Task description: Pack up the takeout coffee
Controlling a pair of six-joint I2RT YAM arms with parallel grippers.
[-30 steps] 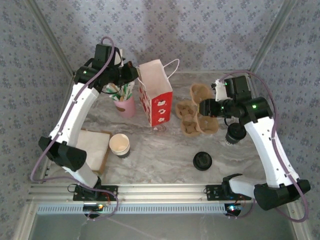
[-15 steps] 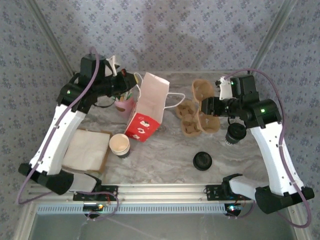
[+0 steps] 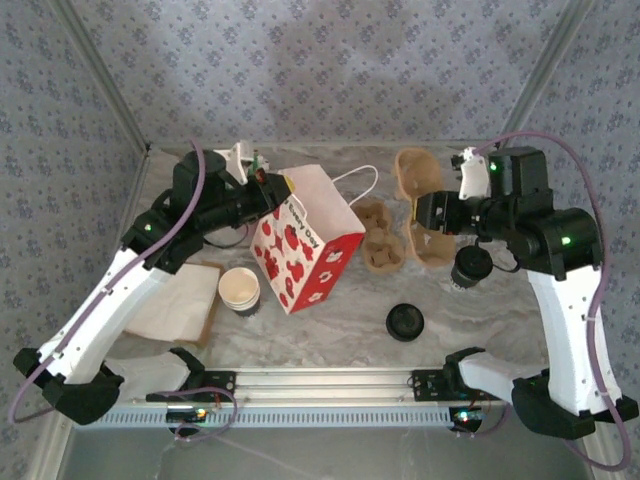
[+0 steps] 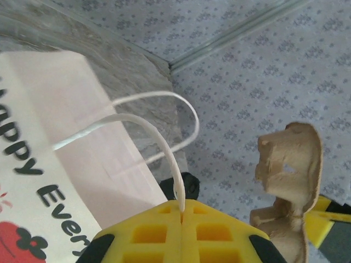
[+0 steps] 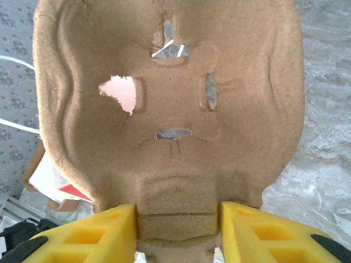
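Note:
My left gripper should keep pulling the bag toward the paper cup (image 3: pixel 240 287) by the one white handle (image 4: pixel 164 145) it pinches alone until the bag stands there, and then I will let go.
The red and white paper bag (image 3: pixel 300 250) leans over at mid-table, its printed face turned up. My left gripper (image 3: pixel 270 190) is shut on one white handle loop (image 4: pixel 148 131) of the bag (image 4: pixel 60 126), pinched between the yellow fingertips (image 4: pixel 181 211). My right gripper (image 3: pixel 422 212) is closed partway on a brown pulp cup carrier (image 3: pixel 415 178), held off the table right of the bag. In the right wrist view the carrier (image 5: pixel 170 109) stands upright, its narrow middle clamped between the jaws of that gripper (image 5: pixel 178 224). An open paper cup (image 3: pixel 240 288) stands front left of the bag. A dark cup (image 3: pixel 470 268) sits under my right arm.
A second pulp carrier (image 3: pixel 378 240) lies on the table just right of the bag. A black lid (image 3: pixel 405 322) lies near the front. Brown and white napkins (image 3: pixel 180 295) lie at the left under my left arm. Patterned walls close in the back and sides.
My left gripper has pulled the bag by its handle from upright at the back to a tilt toward the front. The right gripper has drawn the carrier slightly right and up.

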